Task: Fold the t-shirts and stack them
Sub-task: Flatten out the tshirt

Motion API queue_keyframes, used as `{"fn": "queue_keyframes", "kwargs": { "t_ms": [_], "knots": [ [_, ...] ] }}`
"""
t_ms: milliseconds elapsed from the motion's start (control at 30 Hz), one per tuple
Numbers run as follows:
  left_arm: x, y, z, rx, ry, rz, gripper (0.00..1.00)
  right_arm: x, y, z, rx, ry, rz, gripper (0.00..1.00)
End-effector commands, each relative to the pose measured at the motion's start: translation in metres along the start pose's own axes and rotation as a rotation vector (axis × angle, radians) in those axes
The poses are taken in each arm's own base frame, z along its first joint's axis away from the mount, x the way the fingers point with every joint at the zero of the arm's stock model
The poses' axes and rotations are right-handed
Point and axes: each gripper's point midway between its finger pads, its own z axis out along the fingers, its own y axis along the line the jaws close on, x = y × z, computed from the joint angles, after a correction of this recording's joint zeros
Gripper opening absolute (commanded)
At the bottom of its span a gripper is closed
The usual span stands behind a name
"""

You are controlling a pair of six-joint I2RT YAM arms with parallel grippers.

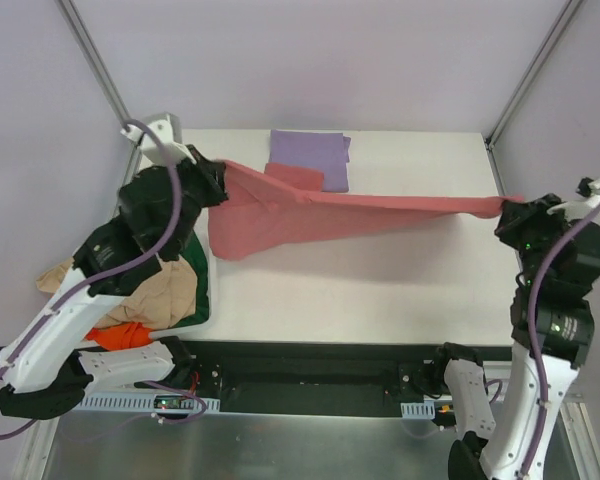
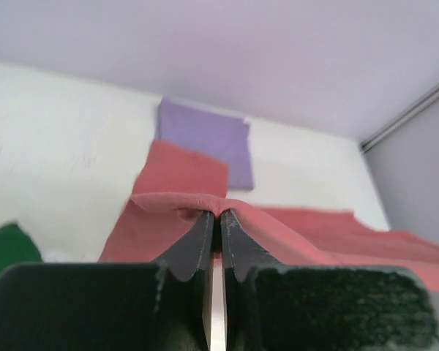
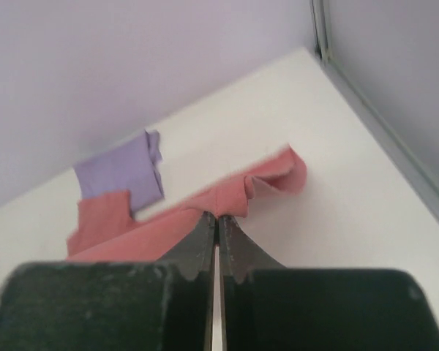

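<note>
The red t-shirt's sleeve (image 1: 296,177) is on top of the folded purple t-shirt, so my grippers should pull the red t-shirt back over the clear front area (image 1: 365,295) and lay it down flat.
A pink-red t-shirt (image 1: 310,215) is stretched across the white table (image 1: 380,290) between my two grippers, lifted at both ends. My left gripper (image 1: 218,172) is shut on its left end; in the left wrist view (image 2: 219,213) the cloth drapes over the closed fingertips. My right gripper (image 1: 510,207) is shut on its right end; the right wrist view (image 3: 218,216) shows the fabric pinched at the tips. A folded purple t-shirt (image 1: 312,157) lies flat at the back of the table, partly under one sleeve of the red shirt; it also shows in the left wrist view (image 2: 205,135) and the right wrist view (image 3: 117,175).
A heap of unfolded shirts sits at the table's left edge under my left arm: a green one (image 1: 195,270), a tan one (image 1: 160,295) and an orange one (image 1: 120,337). Frame posts (image 1: 525,75) rise at the back corners.
</note>
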Motion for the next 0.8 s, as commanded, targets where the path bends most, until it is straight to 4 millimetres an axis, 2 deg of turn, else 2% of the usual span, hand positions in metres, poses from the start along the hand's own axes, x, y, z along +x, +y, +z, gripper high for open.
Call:
{"fn": "queue_keyframes", "kwargs": {
  "t_ms": [0, 133, 267, 300, 367, 433, 567, 633, 700, 767],
  "knots": [
    [-0.103, -0.03, -0.038, 0.206, -0.224, 0.062, 0.0, -0.079, 0.027, -0.057, -0.044, -0.22, -0.079, 0.0],
    [-0.162, -0.051, -0.082, 0.384, -0.339, 0.063, 0.0, -0.131, 0.05, -0.107, -0.084, -0.354, -0.105, 0.01],
    [-0.206, -0.06, -0.126, 0.53, -0.445, 0.058, 0.0, -0.174, 0.067, -0.151, -0.106, -0.479, -0.151, 0.0],
    [-0.215, -0.064, -0.139, 0.58, -0.473, 0.065, 0.0, -0.181, 0.069, -0.158, -0.104, -0.494, -0.164, 0.0],
    [-0.232, -0.064, -0.156, 0.621, -0.523, 0.065, 0.0, -0.197, 0.077, -0.181, -0.121, -0.55, -0.177, 0.0],
    [-0.246, -0.067, -0.17, 0.661, -0.565, 0.073, 0.0, -0.205, 0.082, -0.195, -0.135, -0.59, -0.186, 0.0],
    [-0.277, -0.072, -0.192, 0.707, -0.658, 0.078, 0.0, -0.217, 0.086, -0.207, -0.147, -0.64, -0.185, 0.0],
    [-0.283, -0.076, -0.191, 0.708, -0.679, 0.087, 0.0, -0.219, 0.087, -0.203, -0.149, -0.644, -0.182, 0.01],
    [-0.287, -0.081, -0.179, 0.67, -0.696, 0.101, 0.0, -0.223, 0.08, -0.192, -0.106, -0.646, -0.162, 0.0],
    [-0.289, -0.081, -0.156, 0.57, -0.708, 0.111, 0.0, -0.222, 0.08, -0.173, -0.106, -0.614, -0.155, 0.0]
  ]
}}
